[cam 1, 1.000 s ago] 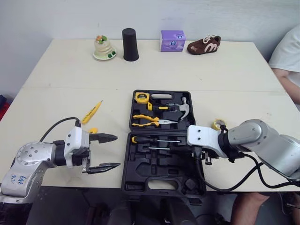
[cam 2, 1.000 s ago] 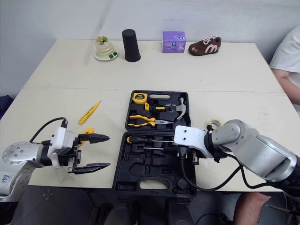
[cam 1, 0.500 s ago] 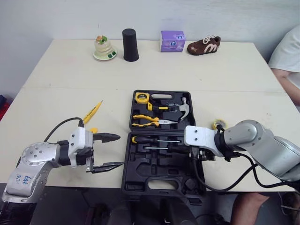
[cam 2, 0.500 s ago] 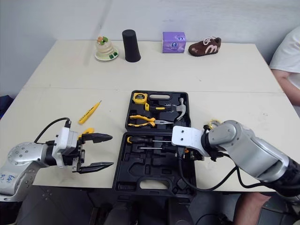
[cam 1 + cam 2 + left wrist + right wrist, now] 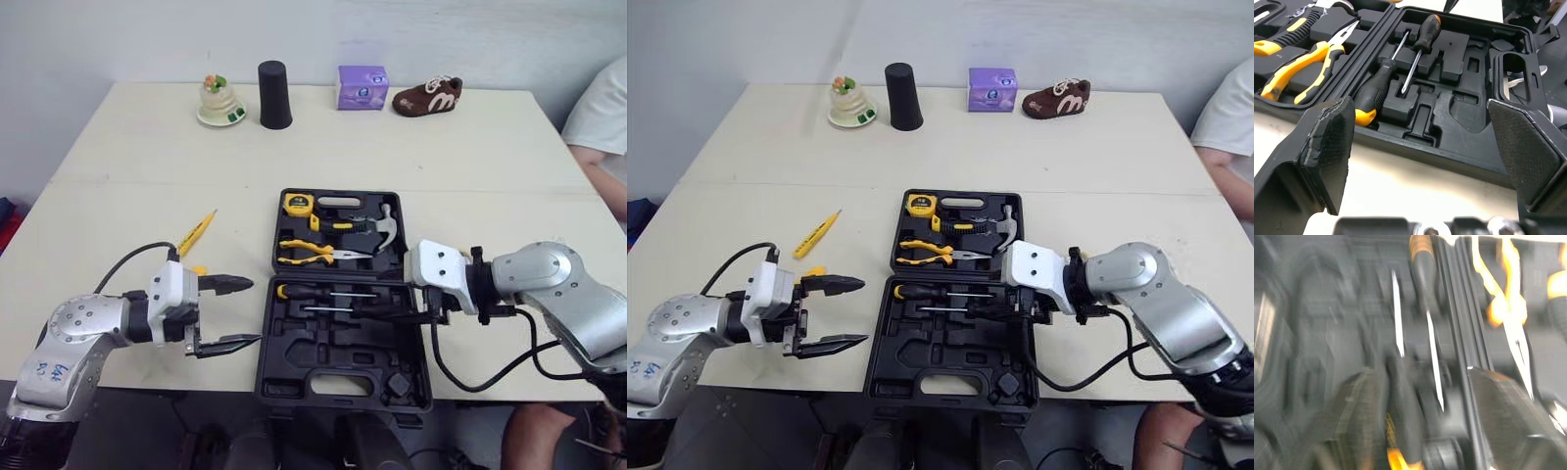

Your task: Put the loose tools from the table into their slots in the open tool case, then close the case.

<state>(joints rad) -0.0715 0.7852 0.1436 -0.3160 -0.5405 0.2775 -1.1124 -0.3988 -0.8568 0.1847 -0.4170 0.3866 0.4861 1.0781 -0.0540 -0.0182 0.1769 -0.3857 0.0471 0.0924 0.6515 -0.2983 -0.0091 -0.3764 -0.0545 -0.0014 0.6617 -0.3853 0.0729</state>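
Note:
A small yellow piece [image 5: 200, 270] shows beside my left gripper's wrist, so I should expect that a longer yellow utility knife is hidden behind the arm.
The black tool case [image 5: 294, 357] lies open at the table's near middle. Its far half holds a tape measure [image 5: 297, 204], pliers [image 5: 313, 253] and a hammer [image 5: 377, 227]. Two screwdrivers [image 5: 328, 292] lie in the near half, also visible in the left wrist view [image 5: 1378, 88]. A loose yellow tester screwdriver [image 5: 196, 233] lies on the table left of the case. My left gripper [image 5: 255, 311] is open just left of the case, holding nothing. My right gripper [image 5: 392, 305] hovers over the case's right side, its pads [image 5: 1356, 421] spread apart above the screwdrivers.
Along the far edge stand a small cake figurine [image 5: 219, 101], a black cup [image 5: 273, 95], a purple box [image 5: 361, 87] and a brown shoe [image 5: 427, 96]. A person in a white shirt [image 5: 602, 117] sits at the right. A yellow utility knife [image 5: 197, 270] lies by my left wrist, mostly hidden.
My right gripper has risen a little and shifted slightly to the right, still over the right side of the case. My left gripper has edged right, closer to the case, still open.

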